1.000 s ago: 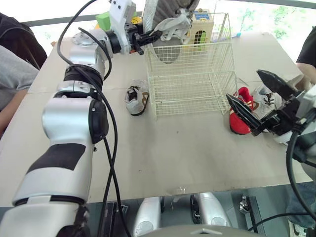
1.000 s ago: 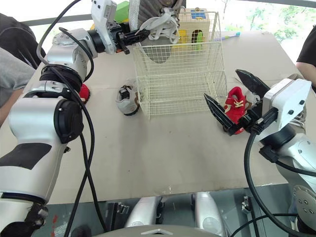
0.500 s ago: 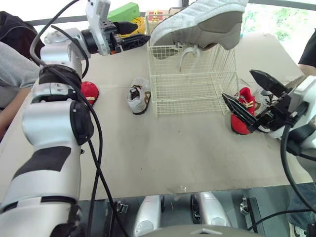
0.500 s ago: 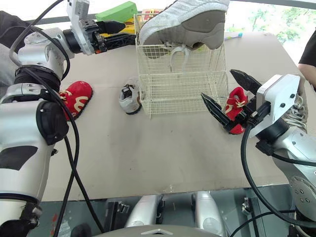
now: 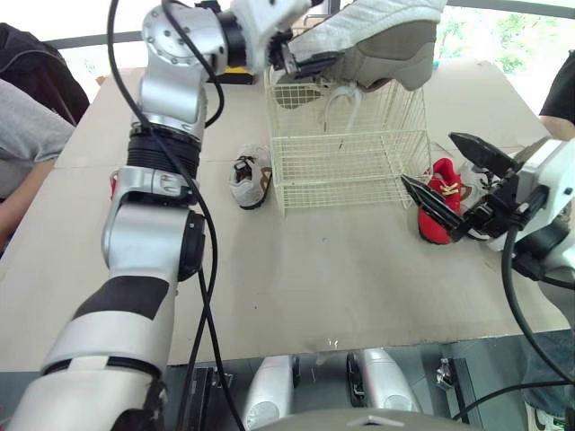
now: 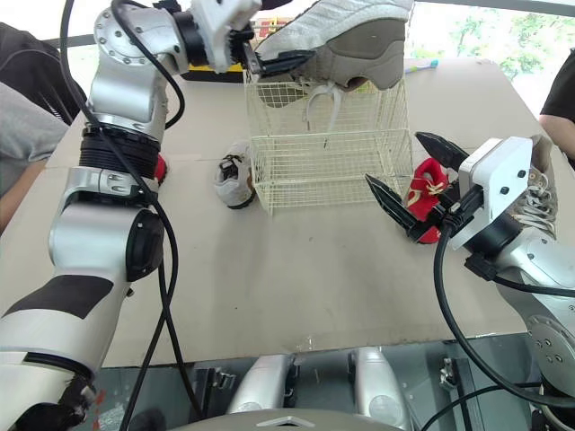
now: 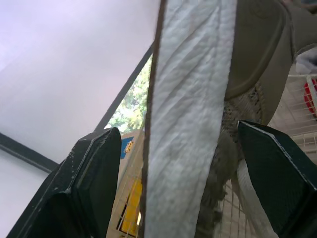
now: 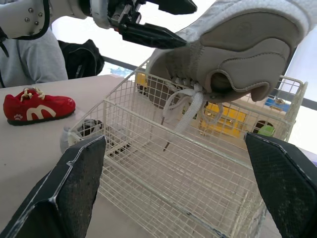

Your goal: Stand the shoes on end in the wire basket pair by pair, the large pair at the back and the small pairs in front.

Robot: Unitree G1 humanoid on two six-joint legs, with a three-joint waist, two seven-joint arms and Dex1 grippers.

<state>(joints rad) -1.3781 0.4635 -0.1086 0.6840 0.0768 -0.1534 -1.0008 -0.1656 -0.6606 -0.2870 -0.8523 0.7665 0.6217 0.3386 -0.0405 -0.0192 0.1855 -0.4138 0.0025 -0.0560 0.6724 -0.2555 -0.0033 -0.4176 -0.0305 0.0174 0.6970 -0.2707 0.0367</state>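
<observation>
White laces (image 5: 350,101) are hanging loose under the large grey shoe (image 5: 386,56). The laces will drag along and hang down the shoe's front when I stand it up.
A large grey shoe (image 5: 377,31) lies on its side across the top rim of the wire basket (image 5: 346,153), laces hanging inside. My left gripper (image 5: 310,34) is open, one finger on each side of the shoe's end; in the left wrist view its white sole (image 7: 193,124) stands between the fingers (image 7: 84,183). My right gripper (image 5: 458,180) is open just right of the basket, with a small red shoe (image 5: 440,202) behind it on the table. A small white and brown shoe (image 5: 247,180) lies left of the basket. Another small red shoe (image 8: 39,106) lies farther left.
A pale laced shoe (image 6: 535,197) lies at the table's right edge behind my right arm. Yellow toys (image 8: 233,116) stand behind the basket. A person's grey sleeve (image 5: 27,135) is at the left, another person (image 5: 561,90) at the right.
A second ago the left gripper held the large shoe above the basket. It then left the shoe lying across the rim and swung left; now it has come back around the shoe's end.
</observation>
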